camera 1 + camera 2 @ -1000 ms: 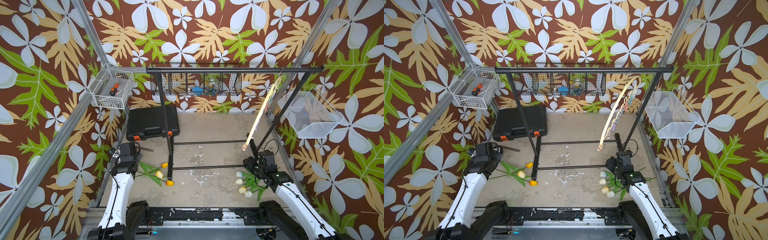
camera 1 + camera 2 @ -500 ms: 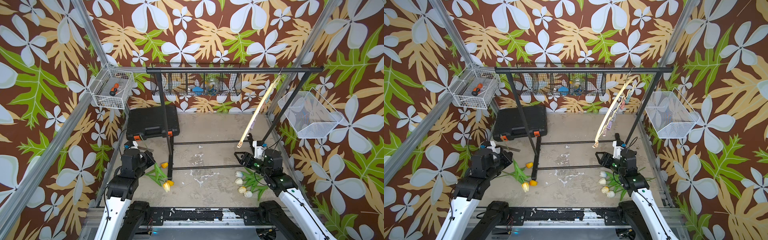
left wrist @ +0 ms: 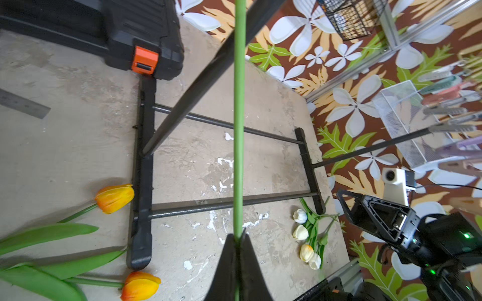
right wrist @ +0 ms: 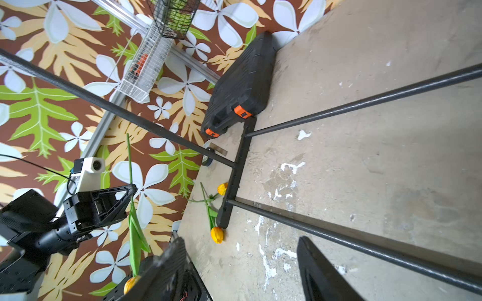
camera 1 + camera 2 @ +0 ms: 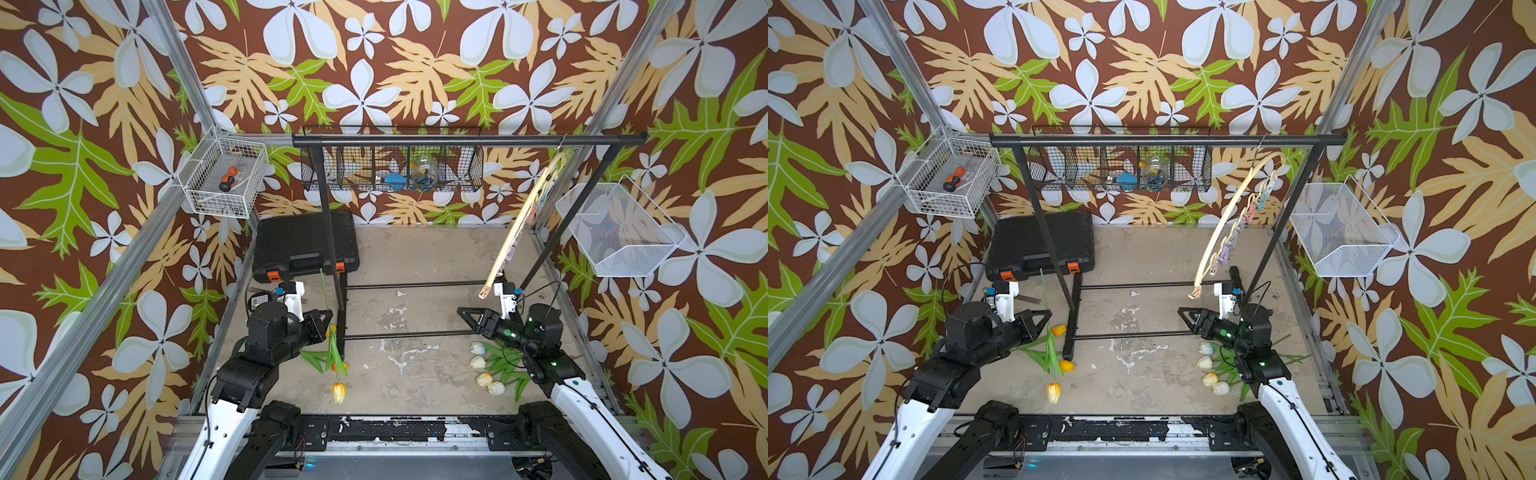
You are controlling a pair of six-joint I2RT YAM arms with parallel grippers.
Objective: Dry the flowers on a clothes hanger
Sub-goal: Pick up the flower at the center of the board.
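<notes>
The green stem stands free above the robot's left fingers, so the left gripper goes on bringing the tulip toward the robot's open right gripper (image 5: 466, 317) before that one closes on the stem.
My left gripper (image 5: 327, 321) (image 3: 238, 235) is shut on the green stem (image 3: 238, 130) of one orange-yellow tulip, which hangs head down (image 5: 338, 392) (image 5: 1053, 392) above the floor. Two more orange tulips (image 5: 338, 365) (image 3: 114, 198) lie by the rack's left foot. A bunch of white-cream flowers (image 5: 484, 370) (image 5: 1210, 370) lies on the floor under my right arm. The right gripper (image 5: 463, 311) (image 4: 241, 239) is open and empty, raised and pointing toward the centre. The cream clothes hanger (image 5: 515, 224) (image 5: 1225, 224) with pastel pins hangs from the rack's bar, just above the right gripper.
A tall black garment rack (image 5: 457, 140) stands mid-floor, its base bars between the arms. A black tool case (image 5: 305, 245) lies at the back left. White wire baskets (image 5: 226, 176) (image 5: 619, 232) hang on both side walls, a black mesh basket (image 5: 390, 170) on the back wall.
My left gripper has lifted one orange tulip off the floor and it now dangles head down. The right gripper has risen from the white flowers and turned toward the centre. The hanger has swung.
</notes>
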